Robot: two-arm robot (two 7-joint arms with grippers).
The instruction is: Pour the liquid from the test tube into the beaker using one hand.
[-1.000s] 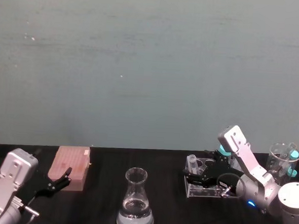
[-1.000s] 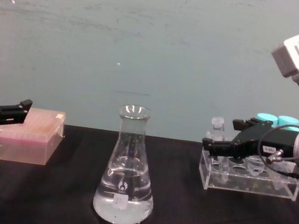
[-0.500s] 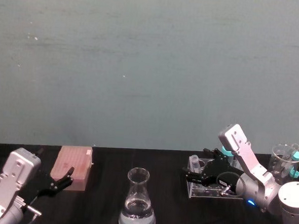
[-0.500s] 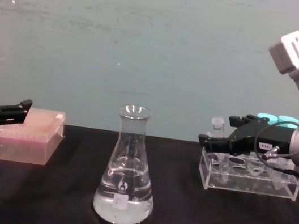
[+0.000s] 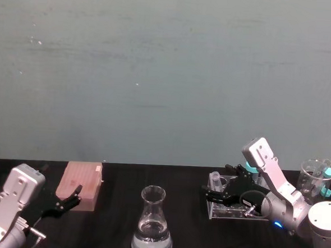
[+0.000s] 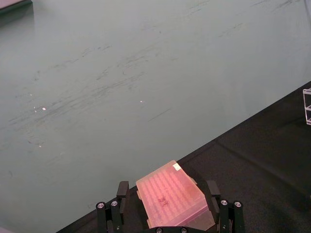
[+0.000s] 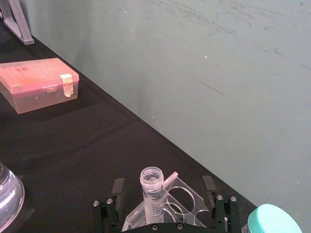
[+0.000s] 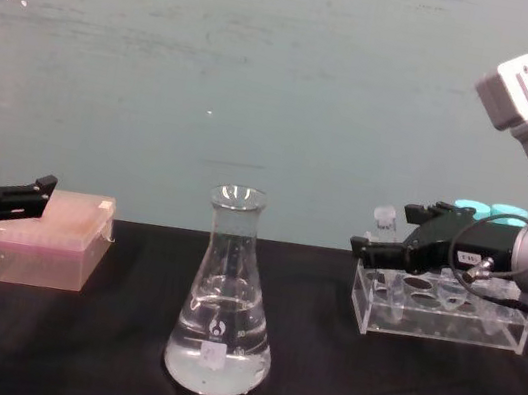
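Note:
I expect clear liquid to pour out in a thin stream when I tip the test tube over the conical flask, because the test tube's threaded opening (image 7: 152, 175) is uncapped.
The test tube (image 7: 152, 187) stands upright in the end hole of a clear rack (image 8: 443, 311) at the table's right; its liquid is too faint to make out. My right gripper (image 7: 163, 187) is open, with one finger on each side of the tube and apart from it; in the chest view the right gripper (image 8: 378, 245) reaches in at the rack's left end, just below the tube's rim (image 8: 384, 216). The conical flask (image 8: 224, 302) stands mid-table with clear liquid in its base, also in the head view (image 5: 152, 227). My left gripper (image 8: 0, 199) hangs open and idle at the far left.
A pink tip box (image 8: 49, 243) lies at the left, right in front of the left gripper (image 6: 166, 191). Teal-capped tubes (image 8: 490, 208) stand at the back of the rack. A glass container (image 5: 314, 178) with teal-capped tubes stands at the far right.
The right gripper has shifted slightly left and upward along the tube, then held still. The left arm, the conical flask and the tube have not moved.

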